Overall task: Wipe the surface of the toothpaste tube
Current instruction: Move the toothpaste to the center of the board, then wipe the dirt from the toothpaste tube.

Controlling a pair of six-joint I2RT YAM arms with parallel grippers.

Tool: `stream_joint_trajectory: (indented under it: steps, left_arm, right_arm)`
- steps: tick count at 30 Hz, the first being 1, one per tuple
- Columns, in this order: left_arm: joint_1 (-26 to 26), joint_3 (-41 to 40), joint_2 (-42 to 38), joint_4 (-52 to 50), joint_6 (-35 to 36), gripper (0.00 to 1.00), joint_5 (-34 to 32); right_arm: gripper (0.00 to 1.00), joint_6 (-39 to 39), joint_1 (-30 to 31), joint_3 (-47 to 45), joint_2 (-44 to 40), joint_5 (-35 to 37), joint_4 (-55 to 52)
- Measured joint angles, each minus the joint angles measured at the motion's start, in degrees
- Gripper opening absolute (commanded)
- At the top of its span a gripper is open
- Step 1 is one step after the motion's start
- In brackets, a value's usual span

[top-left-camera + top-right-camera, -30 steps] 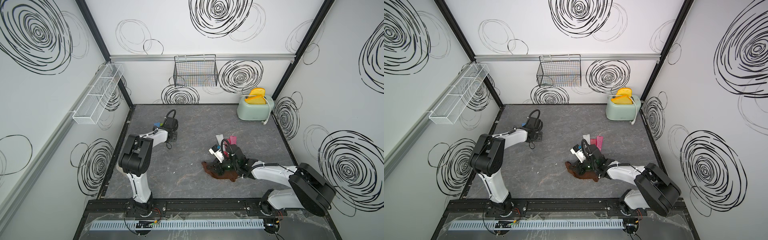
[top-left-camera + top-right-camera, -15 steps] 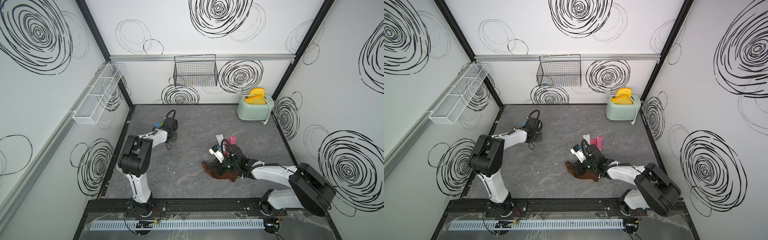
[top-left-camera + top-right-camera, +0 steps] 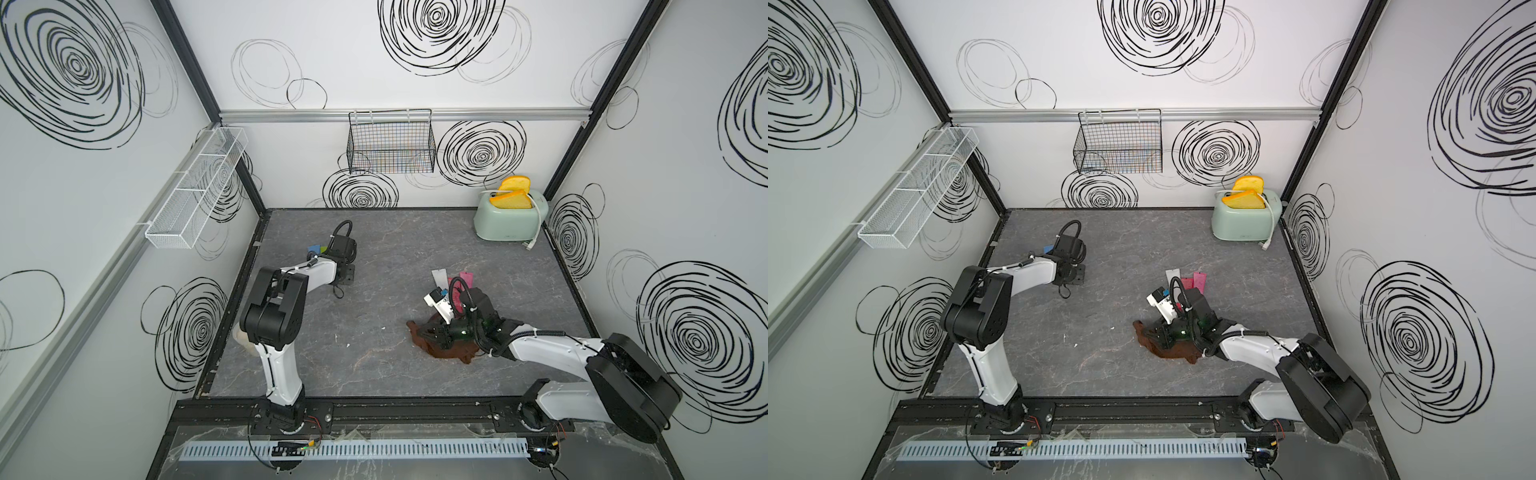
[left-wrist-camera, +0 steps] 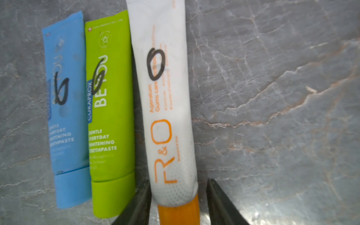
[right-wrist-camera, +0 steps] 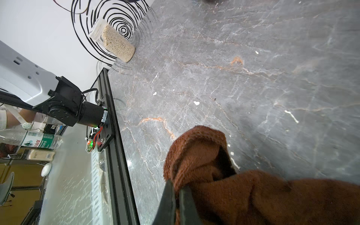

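The white tube [image 4: 163,97] next to the green tube is far away from the brown cloth. I should put it down near the cloth [image 3: 396,326] with my left gripper and keep it still.
A white toothpaste tube [image 4: 165,97] with an orange cap lies on the grey marble table, with a green tube [image 4: 109,116] and a blue tube [image 4: 64,109] side by side next to it. My left gripper [image 4: 178,181] is open and straddles the white tube's cap end. One finger is against the tube and the other stands clear of it. In the top left view the blue and green tubes [image 3: 314,249] peek out beside the left wrist, and in the top right view just the blue one does. My right gripper [image 5: 176,185] is shut on a brown cloth [image 5: 243,194], which rests on the table [image 3: 451,351] at front right.
A white tube [image 3: 440,276] and a pink tube [image 3: 466,277] lie just behind the right wrist. A mint toaster [image 3: 507,218] stands at the back right. A black wire basket [image 3: 390,145] and a white wire shelf [image 3: 195,191] hang on the walls. A grain jar [image 5: 116,44] stands by the left wall.
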Motion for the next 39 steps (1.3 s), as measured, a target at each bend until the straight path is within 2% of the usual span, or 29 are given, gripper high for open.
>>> stream_joint_trajectory:
  steps: [5,13,20,22,27,35,39]
  left_arm:
    - [-0.02,0.61,0.61,-0.04,-0.13,0.28,0.22]
    - [-0.2,-1.27,-0.94,1.4,-0.2,0.22,3.1]
    - [-3.56,-12.98,-12.55,4.59,-1.75,0.21,7.67]
    - [-6.64,-15.45,-15.34,5.09,-2.49,0.21,8.02]
    - [-18.75,-20.26,-19.87,6.25,-4.61,0.21,7.72]
    - [-36.63,-33.68,-31.1,7.13,-10.14,0.34,5.64]
    - [-42.47,-36.13,-35.3,6.71,-11.96,0.43,3.58]
  right_arm:
    - [0.0,0.2,-0.44,-0.44,-0.85,-0.81,0.22]
    - [0.0,0.9,-6.21,-0.57,-6.88,-1.88,-1.29]
    - [0.0,2.54,-11.85,-0.42,-9.88,-3.54,-3.39]
    - [0.0,2.82,-12.61,-0.2,-9.86,-4.04,-4.0]
    - [0.0,3.28,-13.88,1.86,-9.4,-5.35,-5.25]
    - [0.0,3.21,-14.53,4.92,-3.82,-6.84,-6.62]
    - [0.0,3.21,-14.4,6.69,0.26,-6.75,-6.84]
